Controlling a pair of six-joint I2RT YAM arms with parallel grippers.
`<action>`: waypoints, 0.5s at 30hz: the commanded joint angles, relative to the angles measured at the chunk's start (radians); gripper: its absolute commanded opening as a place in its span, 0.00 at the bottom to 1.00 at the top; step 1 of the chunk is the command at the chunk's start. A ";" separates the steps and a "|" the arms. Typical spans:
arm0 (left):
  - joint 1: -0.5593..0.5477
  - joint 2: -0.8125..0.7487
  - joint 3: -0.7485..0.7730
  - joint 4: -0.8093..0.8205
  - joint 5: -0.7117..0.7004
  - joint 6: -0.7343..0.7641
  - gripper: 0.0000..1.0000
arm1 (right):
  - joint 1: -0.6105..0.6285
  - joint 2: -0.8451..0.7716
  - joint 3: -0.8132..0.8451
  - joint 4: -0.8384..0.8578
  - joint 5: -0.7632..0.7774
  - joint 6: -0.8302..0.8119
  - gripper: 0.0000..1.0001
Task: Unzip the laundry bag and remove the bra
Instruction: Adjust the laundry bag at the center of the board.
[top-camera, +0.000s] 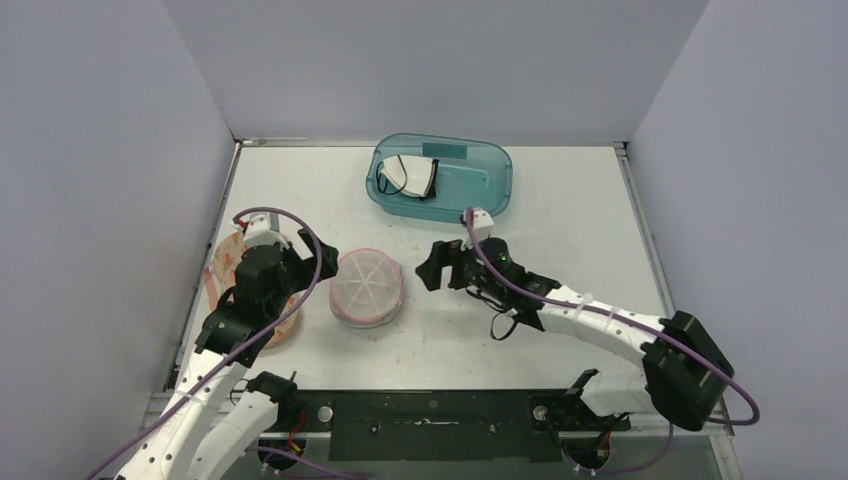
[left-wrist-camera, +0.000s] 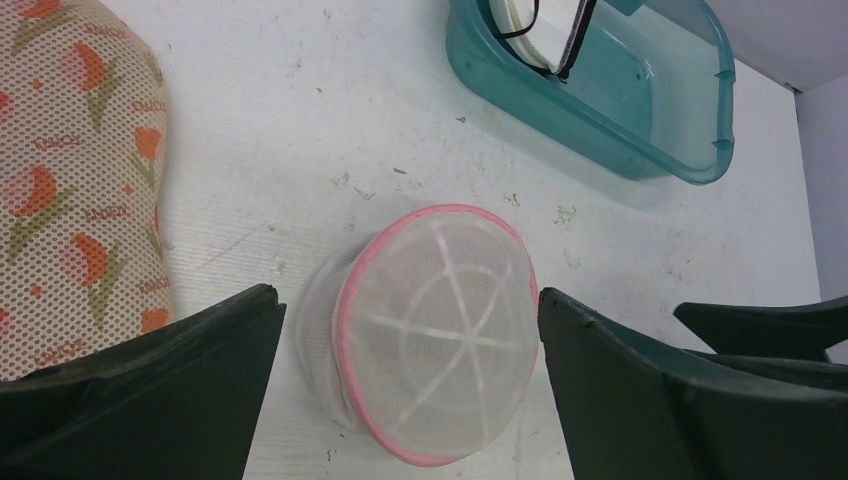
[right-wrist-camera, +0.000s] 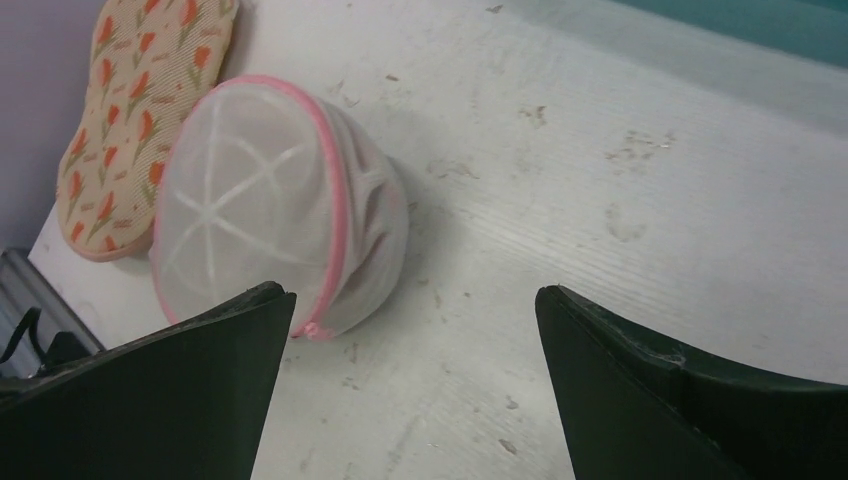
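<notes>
My gripper will make the mesh side stretch out when it lifts the rim, because the laundry bag's mesh side lies slack and creased below the bag's pink rim.
The laundry bag is a round white mesh dome with a pink rim, lying zipped on the table between my two arms. In the left wrist view the bag sits just beyond my open left gripper, untouched. My left gripper is at its left side. My right gripper is open to its right, over bare table, with the bag ahead of the left finger. A small pink tab hangs from the rim. Pale folds show through the mesh; I cannot make out the bra.
A teal plastic basin stands at the back centre and holds a white garment with black straps. A flat floral mesh pad lies at the left edge under my left arm. Grey walls close in the table.
</notes>
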 joint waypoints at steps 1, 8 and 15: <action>0.003 -0.012 -0.014 0.044 0.022 -0.027 1.00 | 0.050 0.127 0.096 0.112 -0.067 0.042 0.94; 0.004 -0.088 -0.138 0.068 0.049 -0.155 0.95 | 0.077 0.288 0.136 0.243 -0.145 0.131 0.81; 0.004 -0.107 -0.253 0.118 0.110 -0.239 0.91 | 0.089 0.356 0.140 0.292 -0.167 0.162 0.72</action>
